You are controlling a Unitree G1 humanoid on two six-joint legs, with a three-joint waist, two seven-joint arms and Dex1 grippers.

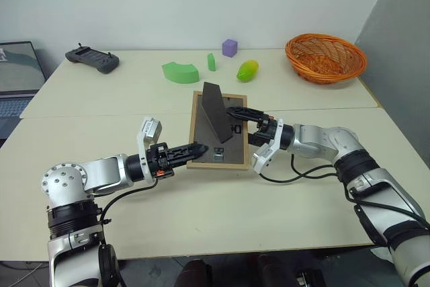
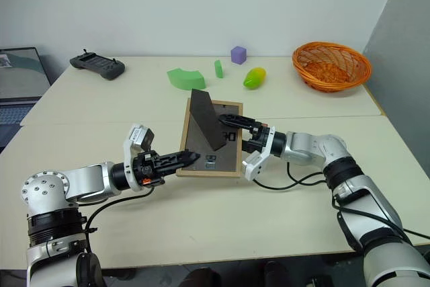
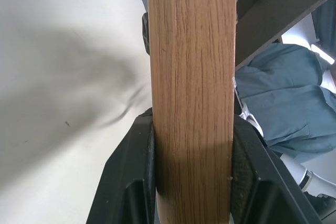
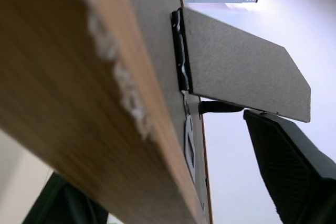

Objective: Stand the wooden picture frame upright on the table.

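The picture frame's stand (image 1: 216,113) is pointing up, so next my left gripper lets go of one edge while my right gripper grabs the opposite edge (image 1: 245,128) and turns the frame upright.
The wooden picture frame (image 1: 203,136) is held back-up above the middle of the table (image 1: 201,213), its dark stand (image 1: 216,115) folded out and pointing up. My left gripper (image 1: 198,147) reaches in from the left and is shut on the frame's near-left wooden edge; the left wrist view shows both pads (image 3: 247,177) pressed against the wood (image 3: 191,77). From the right, my right gripper (image 1: 236,122) straddles the frame's right edge. Its upper finger (image 4: 294,156) hovers over the back panel with a gap, so it is open.
Along the far side stand an orange wicker basket (image 1: 326,57), a purple cube (image 1: 230,47), two green blocks (image 1: 180,71), a yellow-green fruit (image 1: 247,70) and a dark controller (image 1: 93,59). A laptop (image 1: 17,75) sits at the left edge. A seam (image 1: 101,113) crosses the tabletop.
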